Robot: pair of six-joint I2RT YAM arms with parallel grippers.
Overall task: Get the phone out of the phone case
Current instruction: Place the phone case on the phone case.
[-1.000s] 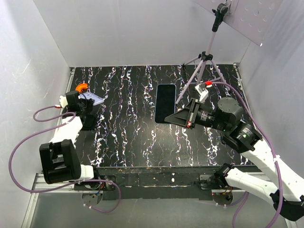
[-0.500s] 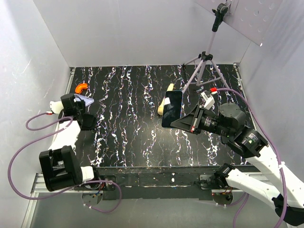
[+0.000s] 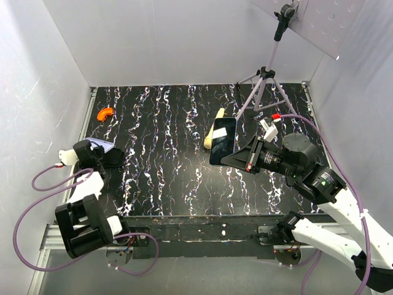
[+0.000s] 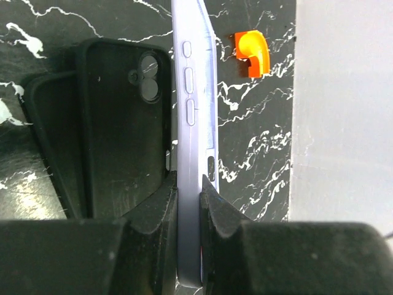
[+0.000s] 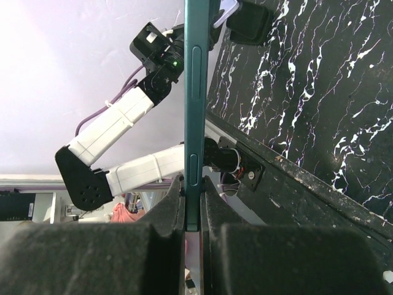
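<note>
The lavender case (image 4: pixel 190 110) is empty and right next to the black phone case (image 4: pixel 126 138). My left gripper should keep lowering the lavender case until it rests on the black one, then let go.
My left gripper (image 4: pixel 188 184) is shut on the pale lavender phone (image 4: pixel 193 92) case, which I see edge-on with its side buttons showing. The matte black phone case (image 4: pixel 123 135) lies apart from it on the table just to its left, with its camera cut-out visible. In the top view the left gripper (image 3: pixel 98 151) is at the table's left edge with the lavender phone (image 3: pixel 100 145) case. My right gripper (image 5: pixel 193 184) is shut on a slim teal-edged slab with a glossy dark face (image 3: pixel 224 139). It holds the slab tilted above the table's middle.
A cream-yellow stick (image 3: pixel 213 133) lies under the raised slab. A grey tripod (image 3: pixel 264 80) stands at the back right. An orange elbow piece (image 3: pixel 105 114) lies at the far left and also shows in the left wrist view (image 4: pixel 252 52). White walls enclose the table.
My right gripper lowered and shifted the raised dark slab, uncovering the cream stick. My left gripper moved nearer along the left edge with the lavender phone case, away from the orange piece.
</note>
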